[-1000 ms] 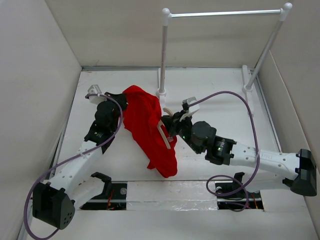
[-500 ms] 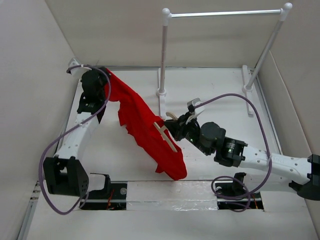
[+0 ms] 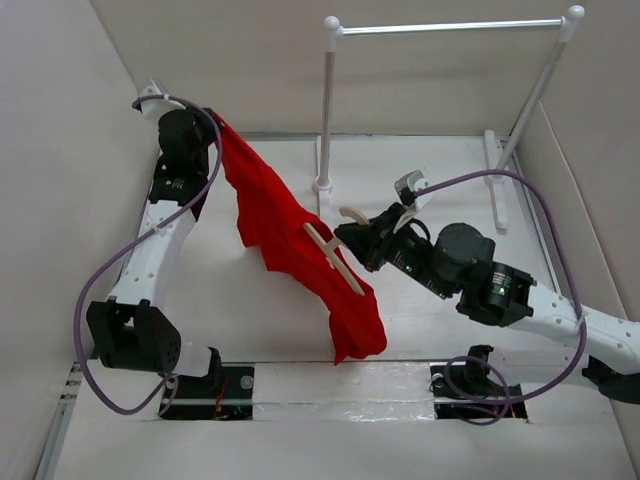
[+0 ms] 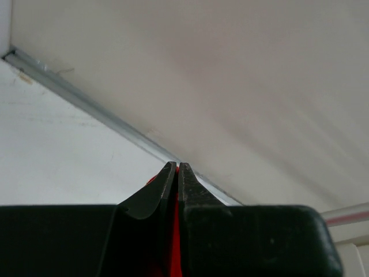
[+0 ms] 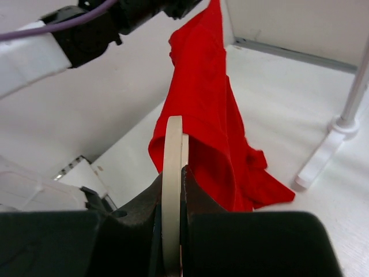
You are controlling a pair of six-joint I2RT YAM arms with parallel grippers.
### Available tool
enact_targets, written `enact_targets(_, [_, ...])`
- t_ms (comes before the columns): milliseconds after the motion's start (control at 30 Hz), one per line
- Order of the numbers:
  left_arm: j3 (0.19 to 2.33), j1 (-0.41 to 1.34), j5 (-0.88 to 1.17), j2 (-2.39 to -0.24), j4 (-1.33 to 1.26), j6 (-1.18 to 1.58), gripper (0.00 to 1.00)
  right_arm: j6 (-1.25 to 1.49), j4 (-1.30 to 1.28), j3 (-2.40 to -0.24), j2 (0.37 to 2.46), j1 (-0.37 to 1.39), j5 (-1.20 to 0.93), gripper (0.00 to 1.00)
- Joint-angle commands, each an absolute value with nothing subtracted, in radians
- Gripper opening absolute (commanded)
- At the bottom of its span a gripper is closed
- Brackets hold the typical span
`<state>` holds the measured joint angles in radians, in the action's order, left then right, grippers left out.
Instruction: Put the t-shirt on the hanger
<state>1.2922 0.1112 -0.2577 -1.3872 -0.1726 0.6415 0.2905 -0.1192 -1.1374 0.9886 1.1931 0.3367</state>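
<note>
Next, I let go of the t-shirt's upper end with my left gripper and use it to take the hanger (image 3: pixel 344 267) from my right gripper close to the hook, because that part is uncovered in the t-shirt's neck opening.
The red t-shirt (image 3: pixel 290 230) hangs stretched in the air from the back left down to the front middle. My left gripper (image 3: pixel 212 125) is shut on its upper end near the back left corner; a red sliver of the t-shirt (image 4: pixel 174 254) shows between the fingers. My right gripper (image 3: pixel 350 238) is shut on the beige hanger (image 3: pixel 335 260), whose one arm reaches into the cloth. In the right wrist view the hanger (image 5: pixel 172 173) stands edge-on between the fingers, with the t-shirt (image 5: pixel 213 115) draped beyond it.
A white rack with a silver rod (image 3: pixel 450 27) stands at the back, its near post base (image 3: pixel 322 185) close behind the shirt. White walls enclose the table on the left, back and right. Purple cables loop from both arms.
My left arm has swung up and back to the far left corner, pulling the shirt taut. My right gripper with the hanger has shifted right and slightly back.
</note>
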Motion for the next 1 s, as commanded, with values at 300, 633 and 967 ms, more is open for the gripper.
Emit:
enact_targets(300, [1.643,0.181,-0.215,-1.249,-0.138,0.448,0.00,0.227,-0.178,-1.290,1.175,1.213,0.477,0.00])
enact_targets(633, [1.681,0.181,-0.178,-1.206,-0.032,0.443,0.00,0.208,-0.141,-1.401,1.068,1.224,0.371,0.00])
enact_targets(967, [1.707,0.181,-0.271,-1.354,0.060,0.443,0.00,0.250,-0.135,-1.358,1.043,1.276,0.281,0.00])
